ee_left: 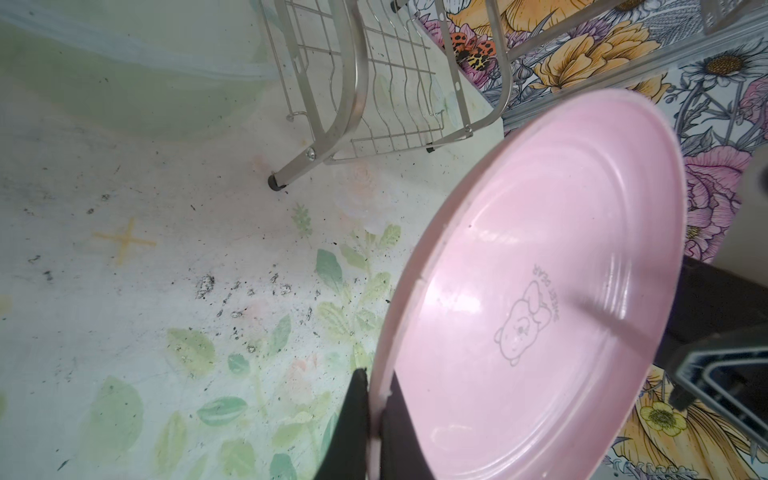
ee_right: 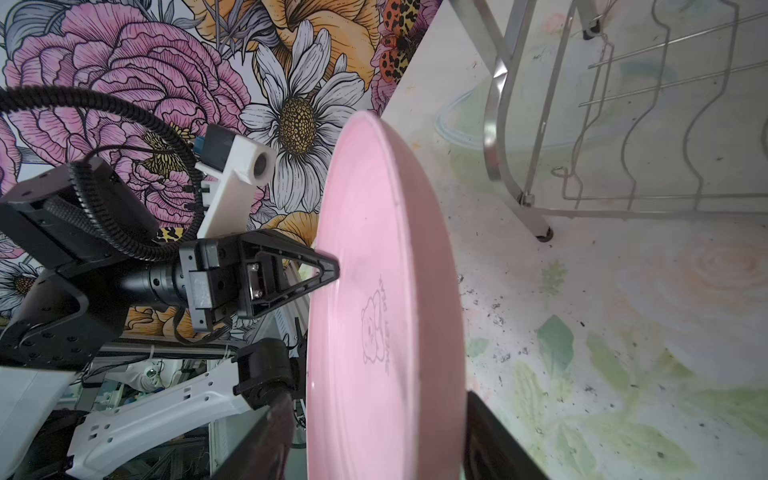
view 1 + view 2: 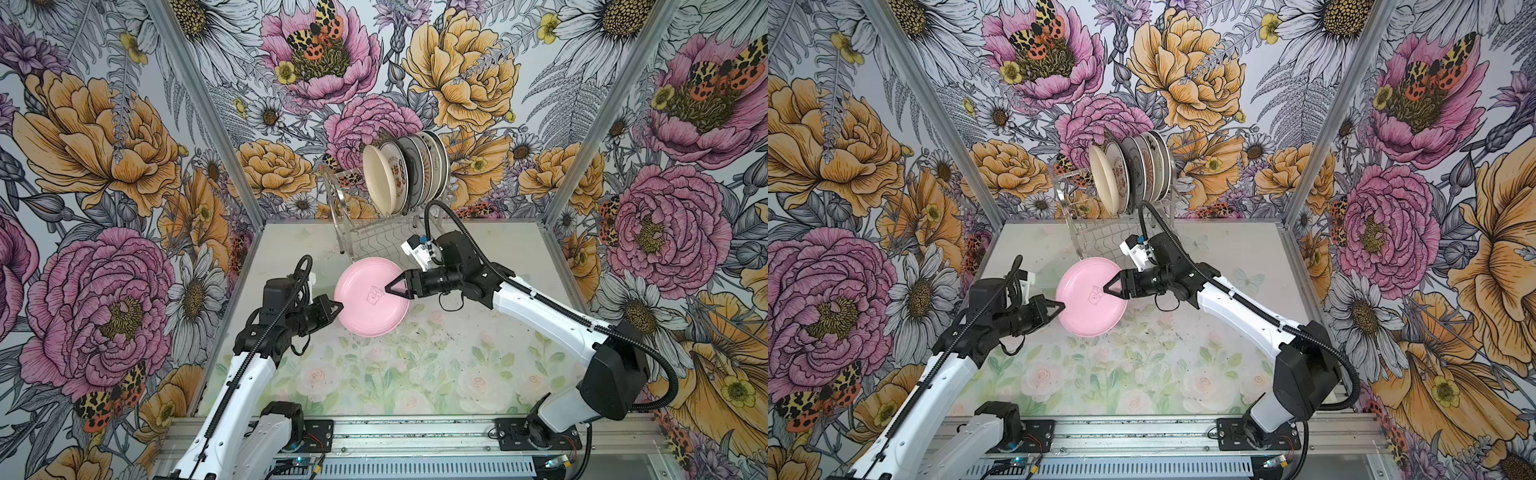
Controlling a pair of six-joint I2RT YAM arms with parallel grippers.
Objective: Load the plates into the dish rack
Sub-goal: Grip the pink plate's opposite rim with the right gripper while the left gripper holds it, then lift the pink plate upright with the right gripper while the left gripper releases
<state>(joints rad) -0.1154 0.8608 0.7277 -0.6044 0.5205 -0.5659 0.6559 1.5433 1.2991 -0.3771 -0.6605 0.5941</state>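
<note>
Next, I close my right gripper's fingers, which are open around the pink plate's rim (image 3: 403,289), before my left gripper opens and my right gripper loads the upper level (image 3: 353,182).
A pink plate (image 3: 370,309) (image 3: 1090,307) with a small bear print hangs tilted above the table, in front of the dish rack (image 3: 337,208) (image 3: 1068,216). My left gripper (image 3: 339,306) (image 3: 1062,306) (image 1: 376,384) is shut on its left rim. My right gripper (image 3: 389,288) (image 3: 1108,288) (image 2: 376,397) straddles the opposite rim, jaws open, with a gap showing beside one finger. In the right wrist view the plate (image 1: 540,270) (image 2: 374,270) stands almost edge-on. Several plates (image 3: 409,170) (image 3: 1133,166) stand upright in the rack's upper tier, a cream one (image 3: 377,176) at the left end.
The rack's lower tier of wavy wire (image 1: 395,104) (image 2: 665,145) holds nothing and sits just behind the pink plate. A rack foot (image 1: 275,183) rests on the floral table mat (image 3: 415,374). Flowered walls close in the left, right and back sides.
</note>
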